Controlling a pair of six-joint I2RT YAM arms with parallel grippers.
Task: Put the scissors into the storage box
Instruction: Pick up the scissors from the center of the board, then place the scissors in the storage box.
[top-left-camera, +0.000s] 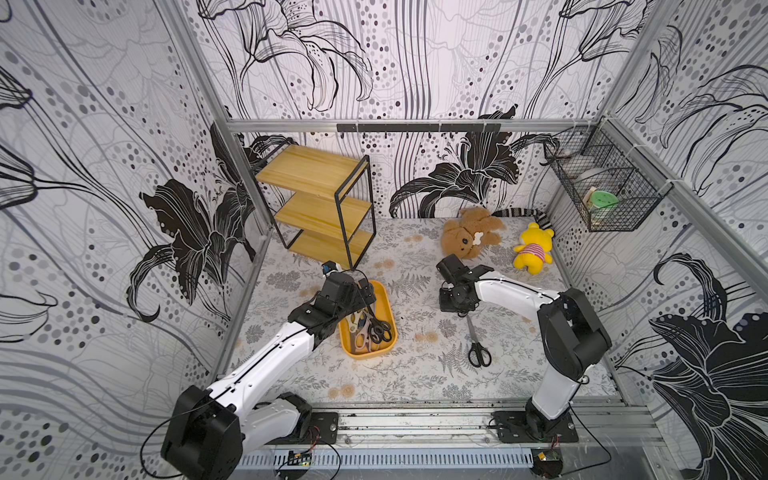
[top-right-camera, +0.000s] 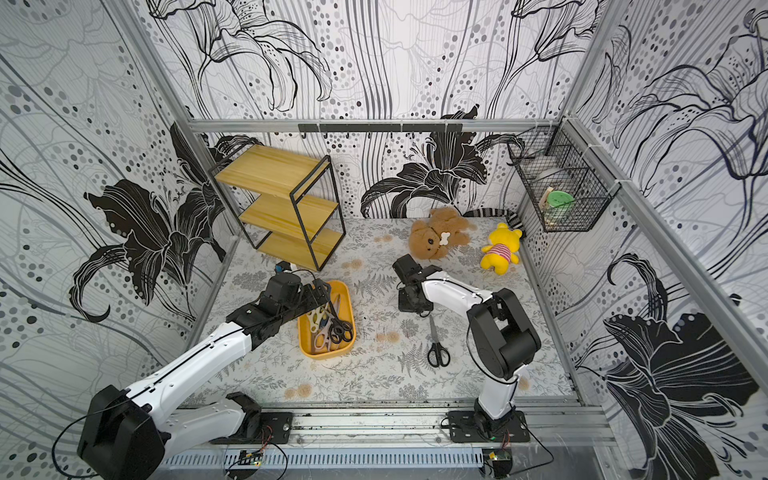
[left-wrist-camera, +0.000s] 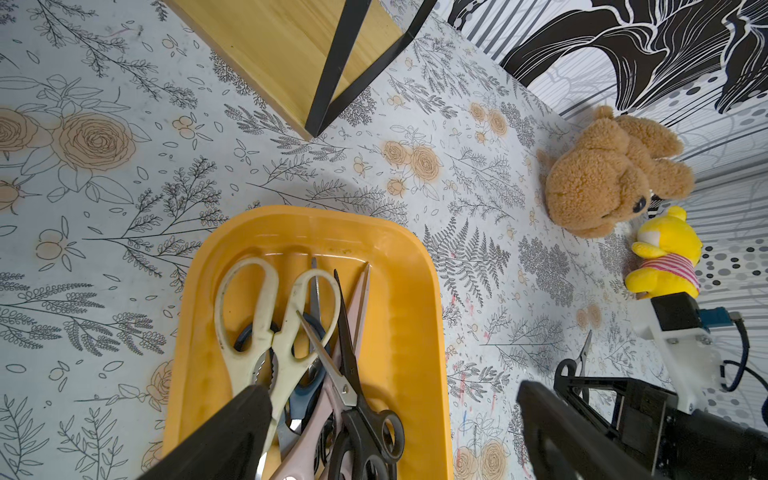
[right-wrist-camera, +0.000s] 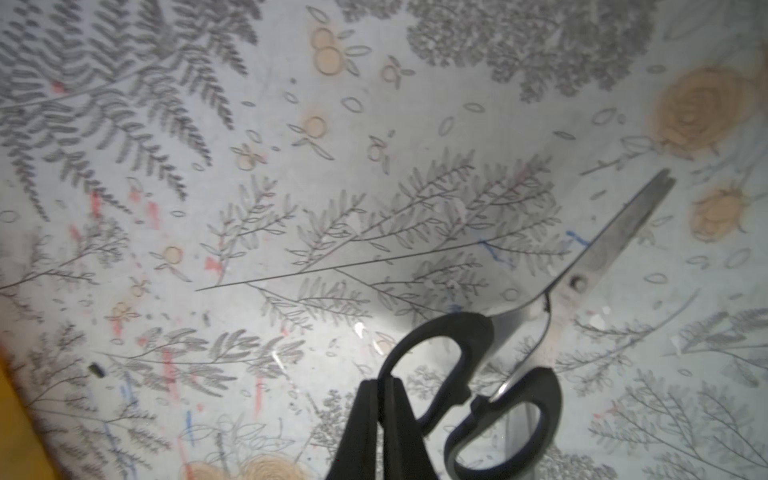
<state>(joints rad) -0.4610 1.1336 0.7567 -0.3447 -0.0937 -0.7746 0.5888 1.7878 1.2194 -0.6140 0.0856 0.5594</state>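
I should keep carrying the raised scissors, held by a handle ring (right-wrist-camera: 436, 326) in my right gripper's fingers, toward the storage box (top-left-camera: 369, 329) until the scissors hang over it.
The orange-yellow storage box (top-left-camera: 370, 353) (top-right-camera: 328, 355) (left-wrist-camera: 415, 332) holds several scissors: cream kitchen shears (left-wrist-camera: 266, 332), a black pair (left-wrist-camera: 357, 399), a pale pink pair (left-wrist-camera: 316, 424) and a dark blue pair (left-wrist-camera: 307, 390). My left gripper (top-left-camera: 368, 297) (left-wrist-camera: 390, 388) hangs wide open and empty over the box, with one finger outside its rim. One black-handled pair of scissors (top-left-camera: 477, 345) (top-right-camera: 436, 347) (right-wrist-camera: 540, 332) lies flat on the table right of the box, blades pointing away. My right gripper (top-left-camera: 457, 305) (right-wrist-camera: 382, 384) hovers over it, shut and holding another black-handled pair by a handle ring. In the right wrist view its fingertips overlap a handle ring.
A wooden shelf with a black frame (top-left-camera: 320, 199) stands at the back left. A brown teddy (top-left-camera: 469, 237) and a yellow plush toy (top-left-camera: 534, 249) lie at the back right. A black wire basket (top-left-camera: 606, 191) hangs on the right wall.
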